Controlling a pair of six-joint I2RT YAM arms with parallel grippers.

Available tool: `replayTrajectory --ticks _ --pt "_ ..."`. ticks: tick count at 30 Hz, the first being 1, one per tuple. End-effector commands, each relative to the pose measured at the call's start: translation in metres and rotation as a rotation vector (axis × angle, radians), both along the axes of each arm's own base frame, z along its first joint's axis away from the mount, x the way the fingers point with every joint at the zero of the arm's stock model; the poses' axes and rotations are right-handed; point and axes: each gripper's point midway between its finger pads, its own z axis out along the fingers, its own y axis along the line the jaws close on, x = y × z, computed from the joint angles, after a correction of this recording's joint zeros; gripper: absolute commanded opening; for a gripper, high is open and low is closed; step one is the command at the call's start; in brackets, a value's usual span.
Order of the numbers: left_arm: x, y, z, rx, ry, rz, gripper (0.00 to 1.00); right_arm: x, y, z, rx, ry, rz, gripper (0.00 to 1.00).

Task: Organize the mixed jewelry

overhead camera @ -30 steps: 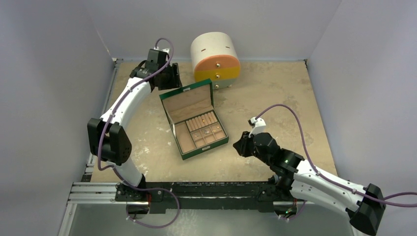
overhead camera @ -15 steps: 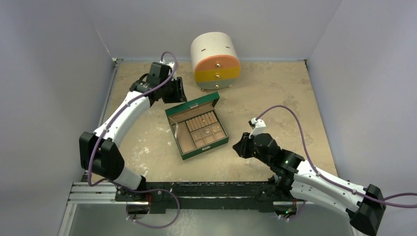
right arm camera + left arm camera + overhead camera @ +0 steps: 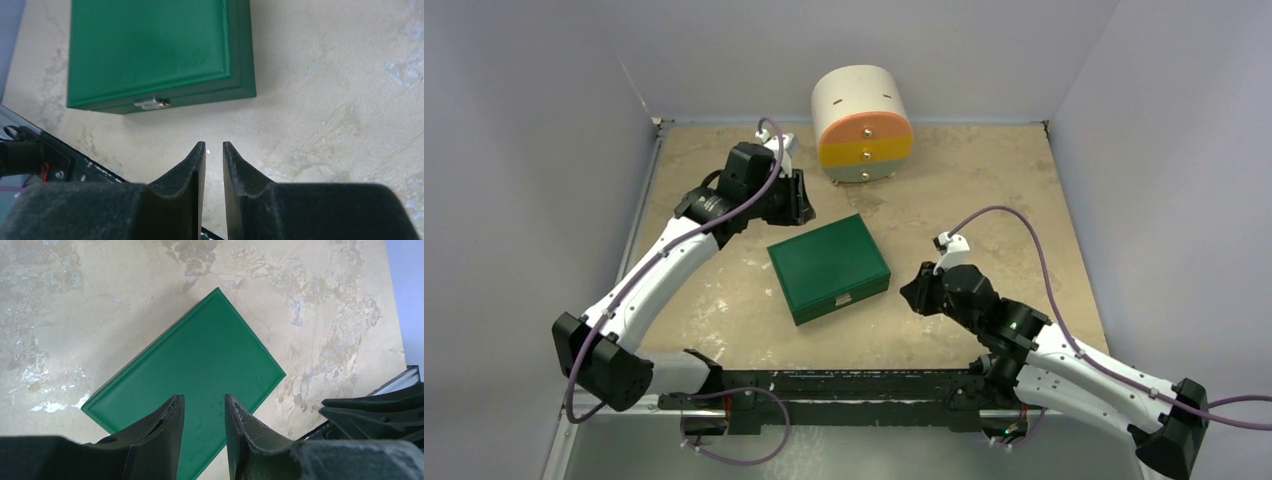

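My left gripper should push the box's short side (image 3: pixel 781 284) to straighten the green box before opening it, because the box is crooked and its small metal latch (image 3: pixel 843 299) is at a slant.
The green box (image 3: pixel 829 268) lies shut on the table, its lid flat and its small metal latch (image 3: pixel 845 299) on the near side. The mixed jewelry is hidden inside it. My left gripper (image 3: pixel 802 200) hovers at the box's far left corner. In the left wrist view the left gripper (image 3: pixel 202 396) is open and empty above the lid (image 3: pixel 185 375). My right gripper (image 3: pixel 911 293) sits low, right of the box, apart from it. In the right wrist view the right gripper (image 3: pixel 213 143) shows a narrow gap and holds nothing. The box (image 3: pixel 150 50) and its latch (image 3: pixel 151 104) lie ahead of it.
A round white cabinet (image 3: pixel 862 125) with orange, yellow and grey drawers stands at the back, behind the box. Grey walls close the table (image 3: pixel 984 190) on three sides. The metal rail (image 3: pixel 824 385) with the arm bases runs along the near edge.
The box lid has gone from standing open to fully shut, hiding the tan compartments and the jewelry. My left gripper moved toward the near side and slightly right as the lid went down. The right arm barely moved.
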Motion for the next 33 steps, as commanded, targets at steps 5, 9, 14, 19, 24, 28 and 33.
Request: replayTrajectory --ticks 5,9,14,19,24,28,33 --pt "-0.018 0.01 0.013 -0.047 -0.098 -0.009 0.36 0.019 0.008 0.054 0.018 -0.124 0.0 0.21" --pt "-0.025 0.017 0.019 -0.06 -0.158 -0.002 0.4 0.023 0.021 0.068 0.029 -0.146 0.04 0.19" --pt "-0.032 0.032 0.033 -0.07 -0.249 0.042 0.46 0.031 0.044 0.078 0.023 -0.161 0.111 0.09" --pt "-0.039 0.058 0.053 -0.047 -0.358 0.124 0.5 0.032 0.078 0.078 0.039 -0.132 0.23 0.0" --pt "-0.046 0.078 0.058 -0.05 -0.422 0.207 0.54 0.035 0.107 0.067 0.036 -0.081 0.308 0.0" --pt "-0.051 0.089 0.054 -0.016 -0.43 0.237 0.56 0.035 0.126 0.055 0.02 -0.035 0.354 0.0" --pt "-0.054 0.096 0.046 0.009 -0.431 0.25 0.59 0.036 0.145 0.037 -0.033 0.003 0.378 0.0"
